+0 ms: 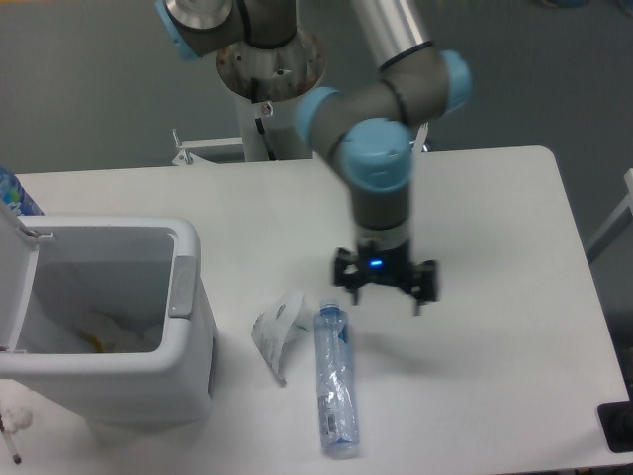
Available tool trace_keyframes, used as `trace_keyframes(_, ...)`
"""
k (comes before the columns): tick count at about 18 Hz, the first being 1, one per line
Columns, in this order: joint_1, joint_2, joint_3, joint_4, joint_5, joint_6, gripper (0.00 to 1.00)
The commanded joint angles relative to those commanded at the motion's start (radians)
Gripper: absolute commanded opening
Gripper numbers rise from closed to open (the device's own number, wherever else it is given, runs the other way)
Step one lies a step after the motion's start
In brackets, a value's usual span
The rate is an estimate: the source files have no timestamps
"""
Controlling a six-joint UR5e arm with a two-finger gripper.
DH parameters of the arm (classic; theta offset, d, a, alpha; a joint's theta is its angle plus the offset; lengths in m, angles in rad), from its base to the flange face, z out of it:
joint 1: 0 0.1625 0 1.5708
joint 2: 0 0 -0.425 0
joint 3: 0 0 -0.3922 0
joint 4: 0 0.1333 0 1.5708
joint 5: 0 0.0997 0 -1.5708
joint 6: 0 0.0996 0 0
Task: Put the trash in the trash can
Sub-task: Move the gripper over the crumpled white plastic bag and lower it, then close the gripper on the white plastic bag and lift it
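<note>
The clear plastic bottle (336, 381) will fit completely below the trash can's rim when I carry it in, because the trash can has only low pale scraps (111, 332) in it.
A crumpled translucent-white wrapper (276, 332) lies on the white table just right of the trash can. Beside it on the right lies a clear crinkled plastic bottle (334, 381), its blue cap pointing away from the front edge. The trash can (188, 297) is a white bin at the left with a grey latch tab and its lid swung open; pale scraps lie inside. My gripper (384, 294) hangs open above the table, just up and right of the bottle's cap, holding nothing.
The arm's base column (269, 89) stands at the table's back edge. A blue-patterned object (15, 193) peeks in behind the bin at far left. A small white item (15, 421) lies by the front left corner, and a black block (618, 427) sits at the front right.
</note>
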Motion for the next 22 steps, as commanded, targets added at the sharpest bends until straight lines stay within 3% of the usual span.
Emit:
trace_keyframes(3,-0.058,0.029,-0.086,-0.002,0.0,0.003,1.0)
trace_keyframes(5,-0.078,0.034,-0.109,-0.005,0.0,0.008,0.99)
trace_keyframes(6,-0.084,0.023,-0.109,-0.005,0.002,0.008,0.86)
trace_keyframes(7,-0.089,0.008,-0.108,-0.005,0.008,0.006,0.63)
trace_keyframes(9,-0.095,-0.009,-0.106,-0.009,0.001,0.005,0.0)
trace_keyframes(13,-0.083,-0.006,-0.08,-0.012,0.0,0.003,0.0)
trace_keyframes(15,-0.06,0.024,-0.072,-0.015,-0.011,-0.005,0.0)
trace_keyframes(22,0.082,0.179,0.021,-0.136,-0.346,-0.018,0.0)
